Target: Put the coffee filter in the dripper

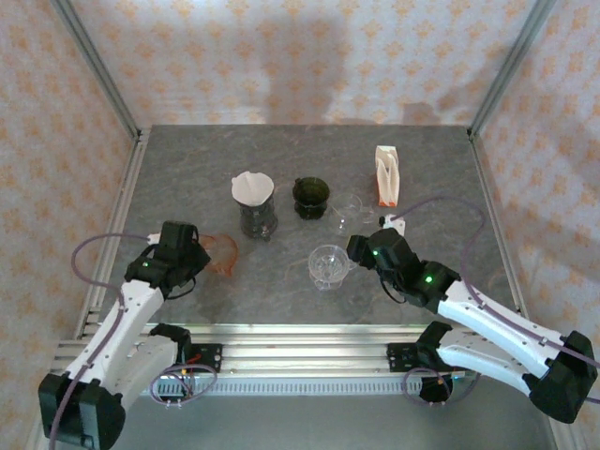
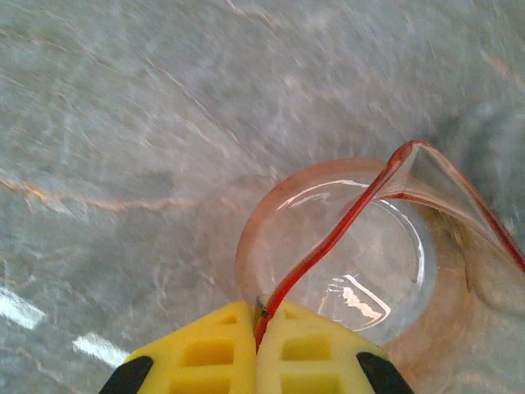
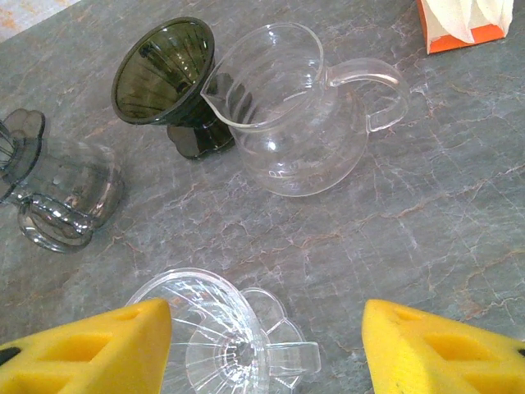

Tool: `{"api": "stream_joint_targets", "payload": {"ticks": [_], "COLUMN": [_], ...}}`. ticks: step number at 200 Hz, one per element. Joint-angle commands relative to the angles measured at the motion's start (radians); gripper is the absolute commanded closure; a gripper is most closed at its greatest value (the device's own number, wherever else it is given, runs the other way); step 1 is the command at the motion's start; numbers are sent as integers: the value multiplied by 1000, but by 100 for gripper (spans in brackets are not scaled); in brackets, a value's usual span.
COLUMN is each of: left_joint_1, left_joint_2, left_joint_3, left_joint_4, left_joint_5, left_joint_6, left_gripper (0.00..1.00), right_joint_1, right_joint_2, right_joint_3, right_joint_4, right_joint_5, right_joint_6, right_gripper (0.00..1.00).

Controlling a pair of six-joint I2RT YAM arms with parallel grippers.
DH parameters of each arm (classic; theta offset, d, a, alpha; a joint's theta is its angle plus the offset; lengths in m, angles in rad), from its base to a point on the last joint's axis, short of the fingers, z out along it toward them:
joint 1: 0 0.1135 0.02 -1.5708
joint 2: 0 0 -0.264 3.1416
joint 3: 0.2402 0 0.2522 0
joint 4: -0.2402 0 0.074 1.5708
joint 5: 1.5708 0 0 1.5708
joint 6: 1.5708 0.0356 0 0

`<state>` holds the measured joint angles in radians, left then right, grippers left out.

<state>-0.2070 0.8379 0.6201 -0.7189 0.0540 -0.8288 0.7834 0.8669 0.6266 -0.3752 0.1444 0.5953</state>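
My left gripper has the red pitcher (image 1: 221, 253) upright and the space (image 1: 288, 277) beside the clear dripper is open, so it should keep going toward that space and let go there.
A white paper coffee filter (image 1: 251, 186) sits in a smoky grey dripper (image 1: 257, 217) at the table's middle. My left gripper (image 1: 199, 253) is low at the left, shut on the thin rim of a see-through red pitcher (image 1: 223, 253). In the left wrist view the red rim (image 2: 344, 222) runs between the closed yellow fingers (image 2: 215, 349) of the left gripper (image 2: 261, 310). My right gripper (image 1: 356, 247) hangs open just over a clear dripper (image 1: 328, 265). In the right wrist view the clear dripper (image 3: 217, 336) lies by the left finger of the right gripper (image 3: 267, 318).
A dark green dripper (image 1: 310, 197) and a clear glass carafe (image 1: 347, 208) stand behind the clear dripper, also seen as the green dripper (image 3: 164, 70) and carafe (image 3: 299, 123). An orange and white filter box (image 1: 386, 174) stands at the back right. Patterned walls enclose the table.
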Motion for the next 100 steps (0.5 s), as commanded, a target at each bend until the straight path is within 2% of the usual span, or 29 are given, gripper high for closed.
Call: {"api": "stream_joint_targets", "payload": {"ticks": [1, 32, 57, 100], "left_joint_1": [-125, -347, -519, -664], "left_joint_2": [5, 94, 226, 477], "left_joint_3": [70, 131, 216, 371], "left_joint_4": [-69, -76, -65, -48], "left_joint_5": [-63, -136, -203, -210], "left_joint_6": [4, -13, -1, 82], "left_gripper": [100, 100, 100, 100], "right_joint_1": [-4, -4, -5, -5], "right_joint_2": [4, 6, 6, 4], "right_joint_3": [-8, -2, 0, 2], "right_joint_4": [-10, -26, -43, -71], "right_joint_5": [46, 52, 61, 72], "right_joint_6": [21, 21, 25, 30], "right_gripper": [37, 37, 37, 37]}}
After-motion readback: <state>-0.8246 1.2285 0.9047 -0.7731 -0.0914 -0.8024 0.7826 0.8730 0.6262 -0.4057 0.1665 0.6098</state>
